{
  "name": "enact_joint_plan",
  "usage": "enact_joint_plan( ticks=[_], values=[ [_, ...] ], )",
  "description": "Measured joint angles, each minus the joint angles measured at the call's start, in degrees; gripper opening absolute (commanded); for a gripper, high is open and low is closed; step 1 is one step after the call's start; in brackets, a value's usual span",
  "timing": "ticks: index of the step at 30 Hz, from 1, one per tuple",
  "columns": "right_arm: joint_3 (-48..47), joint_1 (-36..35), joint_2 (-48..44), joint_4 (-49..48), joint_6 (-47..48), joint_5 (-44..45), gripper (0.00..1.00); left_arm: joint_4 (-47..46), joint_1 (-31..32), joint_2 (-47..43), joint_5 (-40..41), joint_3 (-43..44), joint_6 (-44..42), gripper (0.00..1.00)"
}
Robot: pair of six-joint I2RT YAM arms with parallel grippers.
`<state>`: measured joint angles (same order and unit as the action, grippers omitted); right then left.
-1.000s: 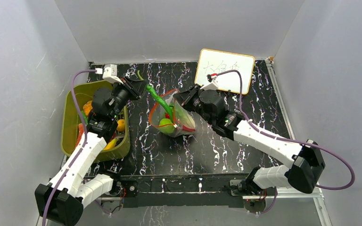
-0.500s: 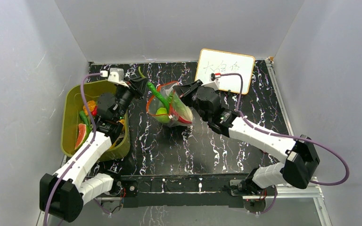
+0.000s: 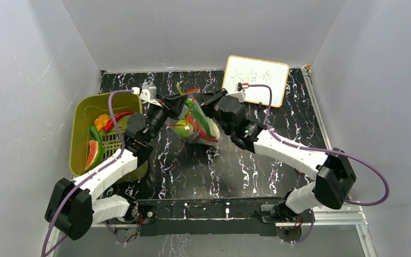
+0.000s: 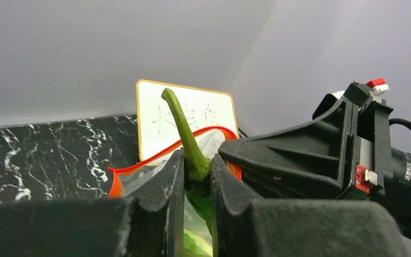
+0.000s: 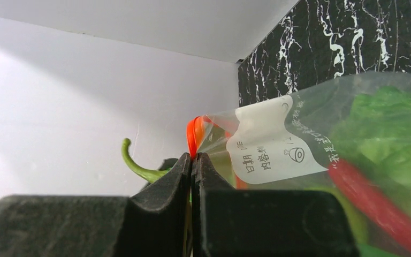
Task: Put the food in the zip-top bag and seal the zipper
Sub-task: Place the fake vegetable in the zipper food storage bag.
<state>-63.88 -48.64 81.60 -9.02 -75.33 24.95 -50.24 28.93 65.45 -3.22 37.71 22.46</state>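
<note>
My left gripper is holding the green chili pepper (image 4: 191, 147) with its stem pointing up in the bag's opening (image 4: 149, 173), so it should keep lowering the pepper until the pepper's body is inside, and then let go.
My left gripper (image 4: 197, 166) is shut on a long green chili pepper (image 4: 184, 128), one piece of the food, stem pointing up. It holds the pepper in the mouth of the zip-top bag (image 3: 203, 128), seen at the table's middle back in the top view. The bag's red-orange zipper (image 4: 139, 163) curves open around the pepper. My right gripper (image 5: 193, 160) is shut on the zipper (image 5: 192, 136) at one edge, holding the bag up. Green leafy food (image 5: 390, 123) and a red piece (image 5: 374, 203) lie inside the clear bag. In the top view both grippers, left (image 3: 181, 104) and right (image 3: 197, 101), meet at the bag's mouth.
The olive-green basket (image 3: 80, 115) stands at the left with a watermelon slice (image 3: 92, 155), a red chili (image 3: 119, 116) and an orange piece (image 3: 101, 122). A whiteboard (image 3: 256, 80) leans at the back right. Grey walls close in the marbled black table (image 3: 219, 166).
My left gripper has carried the green pepper rightward, farther into the bag's mouth. My right gripper has shifted the bag up and back to the left.
</note>
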Motion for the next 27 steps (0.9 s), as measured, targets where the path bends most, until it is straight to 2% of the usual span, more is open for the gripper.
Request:
enact_joint_plan(
  ticks=[9,16,27],
  values=[
    [0.0,0.0,2.2,-1.6,-1.2,-0.7,0.00,-4.7,2.0,1.3,2.9,-6.4,3.8,0.00],
    [0.0,0.0,3.0,-1.7,-1.3,-0.9,0.00,-5.5,2.0,2.4,3.3,-7.9,5.4,0.00],
    [-0.8,0.0,3.2,-1.7,3.1,-2.1,0.00,-3.9,1.9,3.7,-0.5,-8.8,8.6,0.00]
  ],
)
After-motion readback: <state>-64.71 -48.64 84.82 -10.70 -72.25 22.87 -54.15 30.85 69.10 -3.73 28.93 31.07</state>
